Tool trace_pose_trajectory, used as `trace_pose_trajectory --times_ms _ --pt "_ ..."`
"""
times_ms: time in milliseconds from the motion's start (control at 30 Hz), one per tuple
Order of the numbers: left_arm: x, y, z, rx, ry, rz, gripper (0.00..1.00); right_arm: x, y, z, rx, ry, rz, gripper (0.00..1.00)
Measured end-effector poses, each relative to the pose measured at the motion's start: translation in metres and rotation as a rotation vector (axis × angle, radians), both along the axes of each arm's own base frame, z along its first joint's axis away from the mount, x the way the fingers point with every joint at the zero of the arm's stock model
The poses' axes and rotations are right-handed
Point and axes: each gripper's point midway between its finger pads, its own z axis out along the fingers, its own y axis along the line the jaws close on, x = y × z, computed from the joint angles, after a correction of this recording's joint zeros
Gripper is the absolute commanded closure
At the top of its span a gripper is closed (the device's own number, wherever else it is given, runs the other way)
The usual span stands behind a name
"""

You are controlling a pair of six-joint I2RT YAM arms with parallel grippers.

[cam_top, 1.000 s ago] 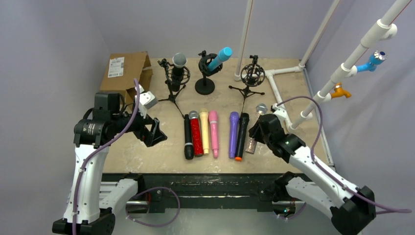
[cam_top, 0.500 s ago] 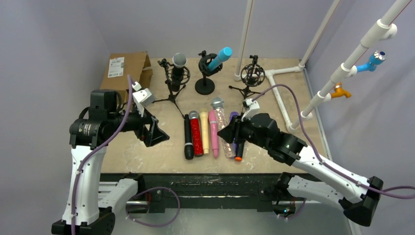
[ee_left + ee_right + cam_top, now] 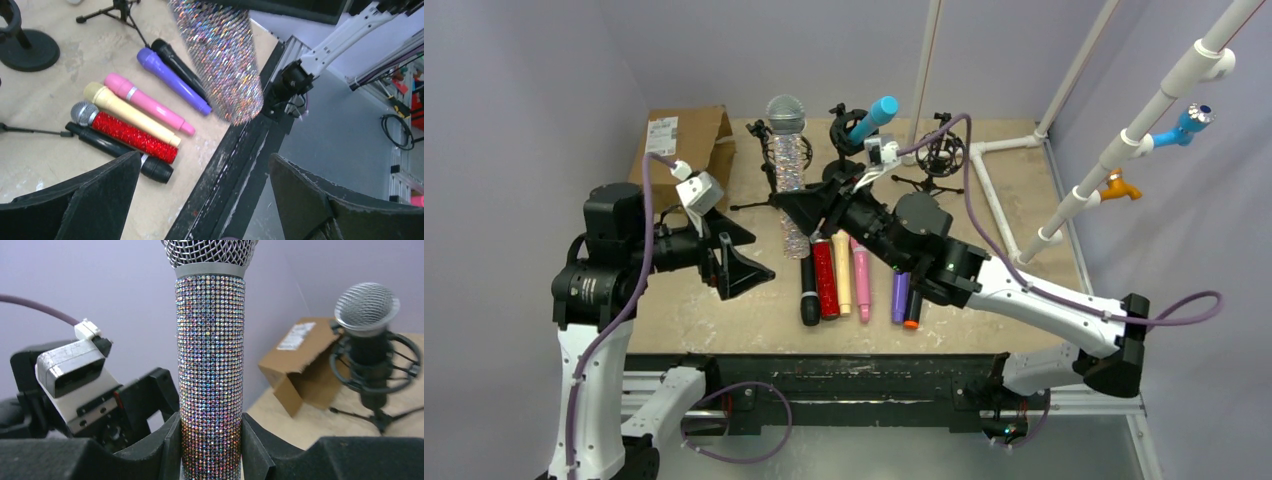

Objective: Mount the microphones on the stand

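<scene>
The robot's right gripper has hold of the glittery silver microphone far below its head, so the left gripper should hold its tail while the right gripper takes a new grip closer to the microphone's head.
My right gripper is shut on the glittery silver microphone and holds it upright above the table, in front of the left stand; the right wrist view shows its body clamped between my fingers. My left gripper is open and empty, just left of it; the silver body hangs above and beyond its jaws. Black, red, cream, pink, purple and another black microphone lie in a row. A blue microphone sits in the middle stand.
A black microphone sits in the left stand's shock mount. The right stand holds nothing. A brown cardboard box stands at the back left. White pipes run along the right side. The table's front edge lies under my left gripper.
My right arm has swung left across the table with the silver microphone, lifting it upright near my left gripper. The left gripper has shifted slightly and stays open.
</scene>
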Motion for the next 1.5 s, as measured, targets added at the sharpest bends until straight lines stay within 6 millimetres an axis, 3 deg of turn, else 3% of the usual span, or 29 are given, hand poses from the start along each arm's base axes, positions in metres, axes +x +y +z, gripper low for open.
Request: trace_pose_trajectory --times_ms 133,267,400,500,633,767,967,1067,1167,1267,1400,1500 --pt "-0.007 -0.005 0.016 -0.074 -0.030 0.006 0.00 -0.012 0.035 0.016 0.077 -0.027 -0.006 1.00" --pt "-0.007 -0.010 0.028 -0.133 -0.025 -0.003 0.00 -0.023 0.060 0.005 0.077 -0.028 -0.014 1.00" --pt "-0.004 -0.015 0.027 -0.177 0.021 -0.026 0.02 -0.025 0.068 -0.001 0.079 -0.030 -0.043 1.00" --pt "-0.002 -0.017 0.023 -0.193 0.049 -0.036 0.20 -0.023 0.065 0.008 0.113 -0.038 -0.067 1.00" --pt "0.000 -0.018 0.016 -0.199 0.073 -0.038 0.62 -0.023 0.062 0.018 0.153 -0.046 -0.082 0.99" --pt "0.000 -0.017 0.015 -0.197 0.069 -0.031 1.00 -0.024 0.062 0.018 0.149 -0.051 -0.078 0.88" --pt "-0.001 -0.015 0.011 -0.178 0.071 -0.024 1.00 -0.027 0.067 0.017 0.092 -0.047 -0.025 0.50" --pt "-0.001 -0.013 0.009 -0.148 0.031 -0.019 1.00 -0.021 0.067 0.022 0.047 -0.034 0.027 0.41" --pt "-0.003 -0.011 0.007 -0.127 0.007 -0.027 1.00 -0.002 0.065 0.052 0.041 -0.023 0.085 0.35" --pt "-0.003 -0.009 0.006 -0.105 -0.013 -0.025 1.00 0.013 0.061 0.076 0.028 -0.032 0.136 0.36" --pt "-0.004 -0.008 0.003 -0.082 -0.031 -0.031 1.00 0.006 0.073 0.076 -0.021 -0.017 0.220 0.40" --pt "-0.005 -0.007 0.001 -0.070 -0.038 -0.034 1.00 -0.002 0.083 0.053 -0.086 0.020 0.282 0.40"
